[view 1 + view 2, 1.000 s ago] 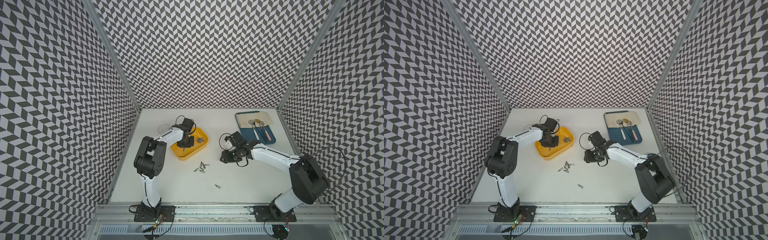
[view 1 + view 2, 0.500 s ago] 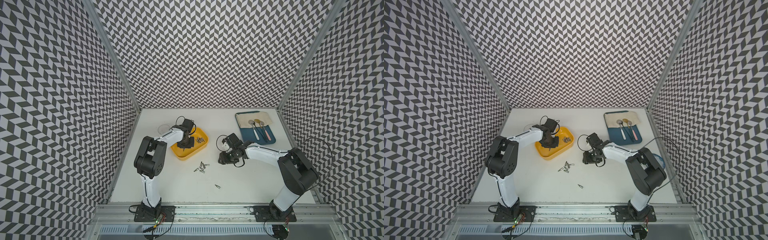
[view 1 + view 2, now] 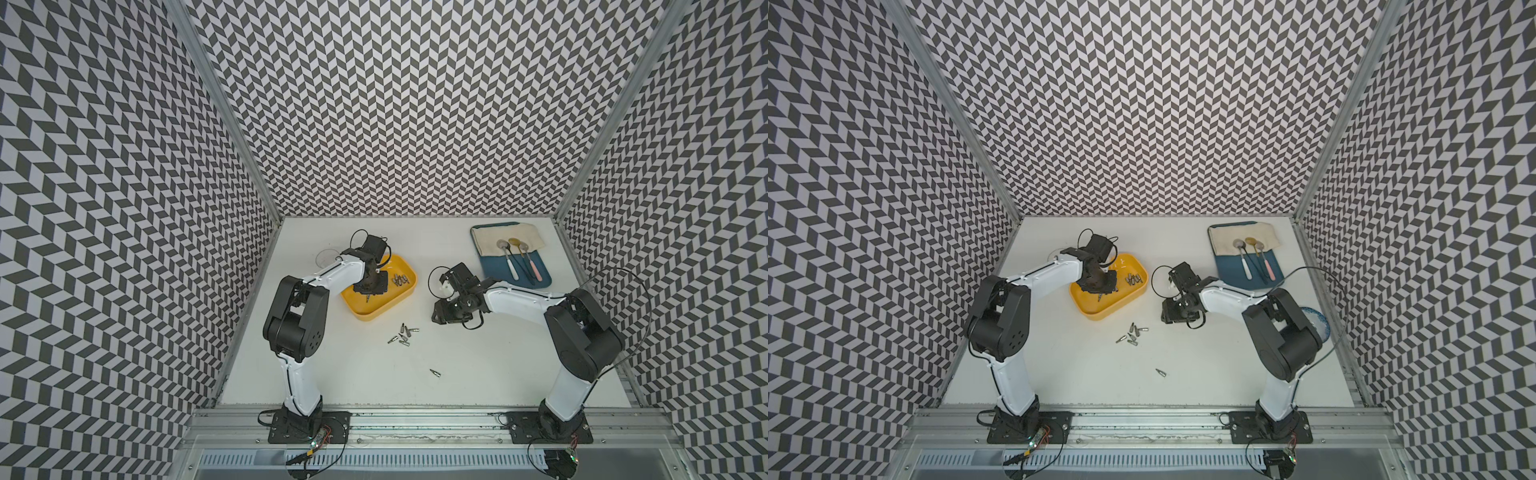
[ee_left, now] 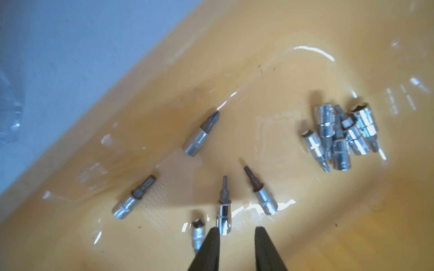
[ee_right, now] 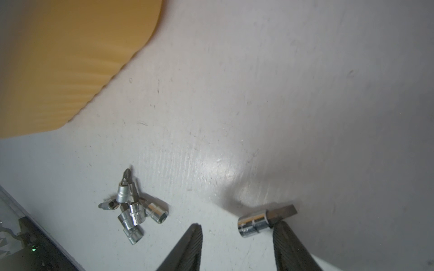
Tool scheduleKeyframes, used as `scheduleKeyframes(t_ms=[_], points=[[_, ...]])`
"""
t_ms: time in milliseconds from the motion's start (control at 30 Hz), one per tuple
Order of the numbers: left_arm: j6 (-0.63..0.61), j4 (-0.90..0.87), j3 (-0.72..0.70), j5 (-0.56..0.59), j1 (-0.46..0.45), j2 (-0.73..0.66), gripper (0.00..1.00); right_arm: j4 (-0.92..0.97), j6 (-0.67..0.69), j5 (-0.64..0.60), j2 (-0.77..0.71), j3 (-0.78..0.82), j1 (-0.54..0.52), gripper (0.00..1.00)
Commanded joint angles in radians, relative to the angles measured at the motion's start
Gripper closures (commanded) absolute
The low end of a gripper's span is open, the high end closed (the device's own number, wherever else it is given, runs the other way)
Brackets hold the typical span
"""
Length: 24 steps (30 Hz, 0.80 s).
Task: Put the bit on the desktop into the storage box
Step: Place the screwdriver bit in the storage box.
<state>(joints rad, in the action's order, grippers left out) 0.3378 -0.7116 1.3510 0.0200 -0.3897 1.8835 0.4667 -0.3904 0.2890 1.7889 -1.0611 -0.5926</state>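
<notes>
The flat-bladed bit is lying crosswise with its blade at one finger (image 5: 283, 211). Next, my right gripper will close around the bit (image 5: 254, 223), and the closing fingers will swivel it until it lies lengthwise between them.
The yellow storage box (image 3: 374, 311) (image 3: 1100, 311) sits left of centre on the white desktop (image 3: 478, 365). My left gripper (image 3: 368, 292) (image 4: 237, 232) is down inside it, open a little. A silver bit (image 4: 224, 217) lies free on the box floor (image 4: 305, 211) at one fingertip, among several others (image 4: 340, 136). My right gripper (image 3: 442, 318) (image 5: 237, 226) hangs open low over the desktop. A flat-bladed bit (image 5: 256, 223) lies beside one finger, not gripped. A cluster of bits (image 3: 403, 334) (image 5: 131, 208) and a lone bit (image 3: 434, 372) lie on the desktop.
A blue tray (image 3: 540, 278) with a cloth and spoons is at the back right. A clear glass cup (image 3: 326, 257) stands behind the left arm. A pale plate (image 3: 1315, 324) shows behind the right arm. An aluminium rail (image 3: 415, 415) runs along the front edge.
My left gripper's jaws have parted inside the box, letting a bit go. My right gripper has shifted left, and its elbow has swung in.
</notes>
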Motion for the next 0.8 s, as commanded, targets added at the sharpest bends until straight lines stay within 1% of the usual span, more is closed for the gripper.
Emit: scheduleKeyframes(t_ms=[0,100,133,333,567,733,767], points=[[0.003,-0.03,0.035,-0.002,0.006,-0.073,0.7,0.014,-0.005,-0.001,0.032,-0.029,-0.006,0.47],[0.003,-0.05,0.045,0.004,0.006,-0.1,0.69,0.035,-0.005,-0.001,0.049,-0.05,-0.009,0.47],[0.003,-0.055,0.046,0.006,0.006,-0.11,0.69,0.046,0.049,-0.108,0.055,-0.058,-0.011,0.48],[0.011,-0.068,0.037,0.0,0.006,-0.162,0.69,0.121,0.065,-0.246,0.1,-0.105,-0.054,0.51],[0.015,-0.073,0.001,0.001,0.005,-0.22,0.69,0.12,0.047,-0.249,0.13,-0.144,-0.078,0.52],[0.016,-0.083,-0.012,0.007,0.006,-0.243,0.68,0.187,0.054,-0.336,0.188,-0.209,-0.106,0.53],[0.015,-0.085,-0.014,0.007,0.006,-0.247,0.68,0.191,0.057,-0.337,0.192,-0.214,-0.108,0.53]])
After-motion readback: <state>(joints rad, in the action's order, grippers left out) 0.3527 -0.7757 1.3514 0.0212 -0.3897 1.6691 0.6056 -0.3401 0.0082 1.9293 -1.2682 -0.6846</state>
